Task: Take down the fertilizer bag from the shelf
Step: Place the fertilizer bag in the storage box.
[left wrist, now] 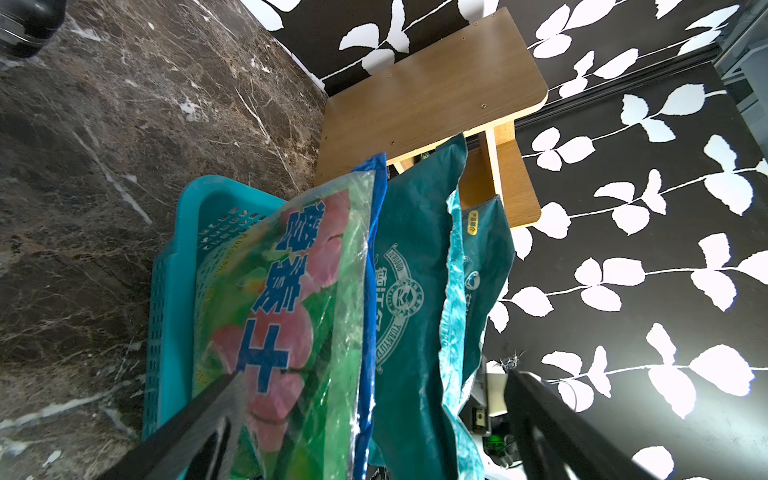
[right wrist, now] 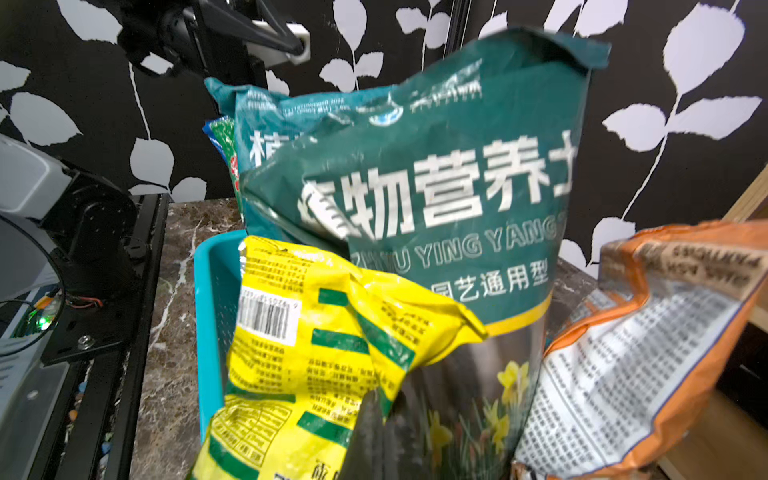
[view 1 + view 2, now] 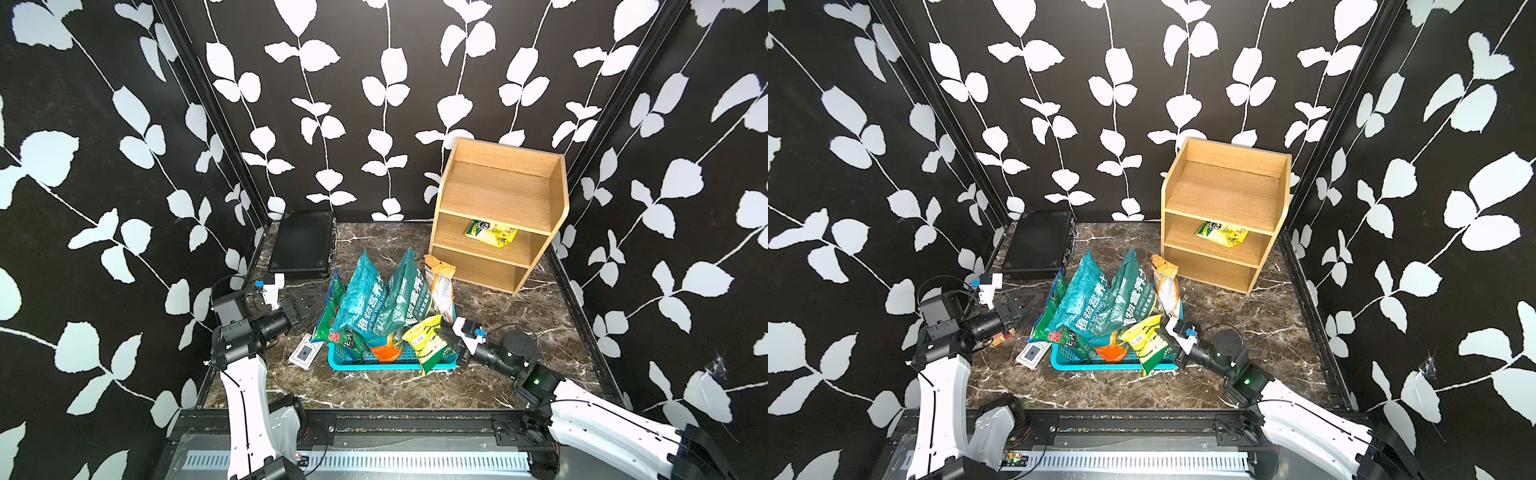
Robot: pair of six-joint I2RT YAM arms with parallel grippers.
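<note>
My left gripper should go around the front to the bag's lower end (image 3: 428, 365), because the yellow bag in my right gripper is hanging over the basket's front rim (image 3: 404, 367).
The light-brown wooden shelf (image 3: 498, 195) (image 3: 1225, 191) stands at the back right; its side panel (image 1: 432, 95) shows in the left wrist view. A yellow fertilizer bag (image 3: 491, 232) (image 3: 1223, 233) lies on its middle tier. My right gripper (image 3: 449, 337) (image 3: 1170, 332) (image 2: 374, 419) is at the front right corner of the blue basket (image 3: 374, 365), shut on the edge of another yellow bag with green bars (image 3: 428, 343) (image 2: 299, 340). That bag hangs over the basket rim. My left gripper (image 3: 309, 302) (image 3: 1025, 302) (image 1: 374, 390) stands open just left of the basket, holding nothing.
The basket (image 1: 183, 249) holds several upright bags: two teal ones (image 3: 365, 299) (image 2: 436, 187), a green-and-pink one (image 1: 291, 291) and an orange-and-white one (image 3: 440, 282) (image 2: 623, 365). A black case (image 3: 303, 243) lies flat at the back left. A small white card (image 3: 304, 353) lies left of the basket.
</note>
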